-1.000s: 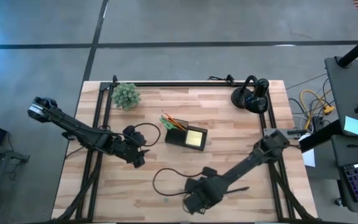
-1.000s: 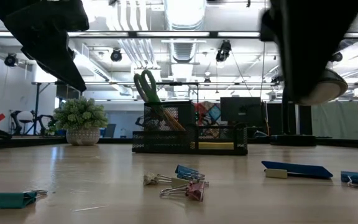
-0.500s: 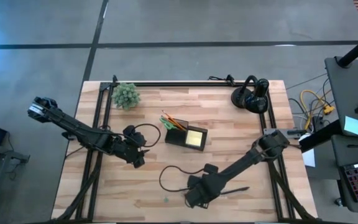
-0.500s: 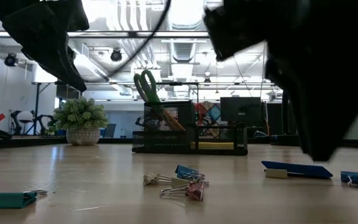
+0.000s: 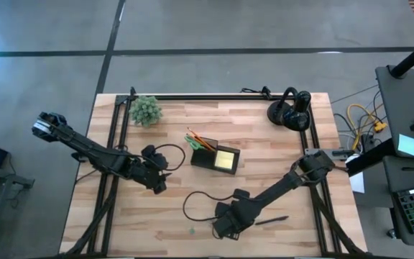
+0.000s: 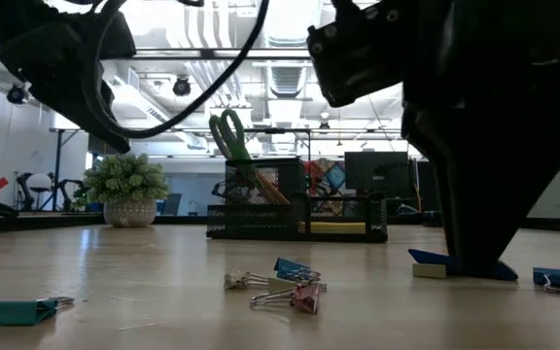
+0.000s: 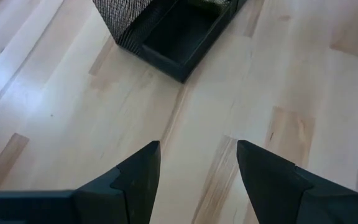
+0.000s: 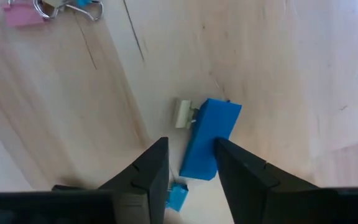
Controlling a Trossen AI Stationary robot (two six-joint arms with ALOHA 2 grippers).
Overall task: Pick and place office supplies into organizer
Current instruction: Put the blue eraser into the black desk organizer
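Note:
My right gripper needs to open, as the blue piece (image 8: 211,134) slants between the fingers, then line them up with its near end (image 8: 197,165) and grip it squarely before lifting.
The black organizer (image 5: 215,157) stands mid-table with orange pencils, green-handled scissors (image 6: 228,135) and a yellow sticky pad (image 5: 227,158) in it. A flat blue piece (image 8: 207,135) with a cream tab lies on the table near the front. My right gripper (image 8: 190,144) points straight down over it, open, one finger on each side of the piece's near end. Loose binder clips (image 6: 277,283) lie close by. My left gripper (image 7: 197,149) hangs open above bare table, left of the organizer. My right gripper comes from above with its fingers (image 8: 156,163) on either side of the blue piece's near end (image 8: 197,163). The piece lies flat on the table. Whether a finger touches it, I cannot tell.
A black pen (image 5: 272,220) lies right of my right gripper. A teal clip (image 6: 16,311) and a blue clip (image 6: 555,279) lie near the front edge. A potted plant (image 5: 146,110) stands far left and a black desk lamp (image 5: 290,109) far right.
My right gripper has come down toward the table, and its fingertips now stand at the blue piece. The blue piece and the clips have stayed where they were.

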